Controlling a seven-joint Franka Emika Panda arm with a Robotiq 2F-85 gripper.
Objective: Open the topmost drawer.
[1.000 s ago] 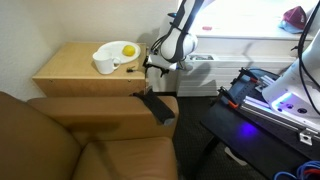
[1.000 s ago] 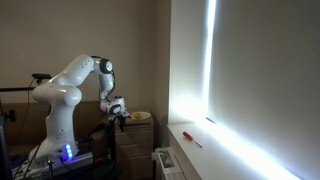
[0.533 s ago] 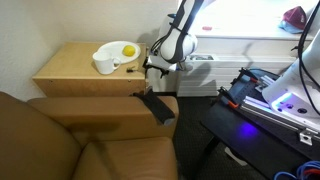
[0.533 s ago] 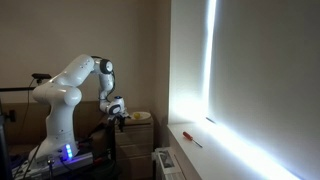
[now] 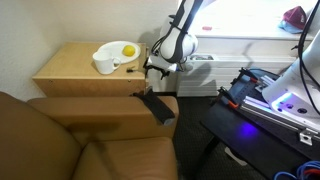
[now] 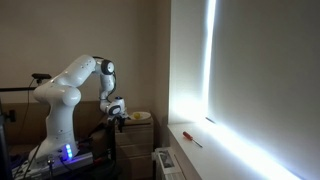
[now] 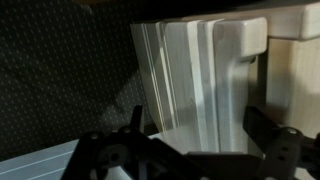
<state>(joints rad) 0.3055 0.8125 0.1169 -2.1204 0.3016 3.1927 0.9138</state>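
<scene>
The topmost drawer is ajar with a finger at the gap (image 7: 257, 85) behind its front, so I should draw my gripper away from the nightstand, pulling the front along.
The light tan nightstand (image 5: 85, 65) stands behind a brown sofa. Its drawer fronts show in the second exterior view, and the wrist view shows the topmost drawer up close. My gripper (image 5: 150, 68) hangs at the nightstand's right edge, just below the top board; it also shows small in an exterior view (image 6: 118, 114). In the wrist view the gripper (image 7: 200, 125) is open and empty, its two dark fingers wide apart. Between them I see a white ribbed panel (image 7: 195, 70) and a tan wood surface (image 7: 298, 70) at the right.
A white plate (image 5: 108, 57) with a yellow object (image 5: 128, 50) sits on the nightstand top. The sofa (image 5: 90, 135) with a dark item (image 5: 156, 106) on its arm is in front. A black table with blue-lit equipment (image 5: 270, 100) stands to the right.
</scene>
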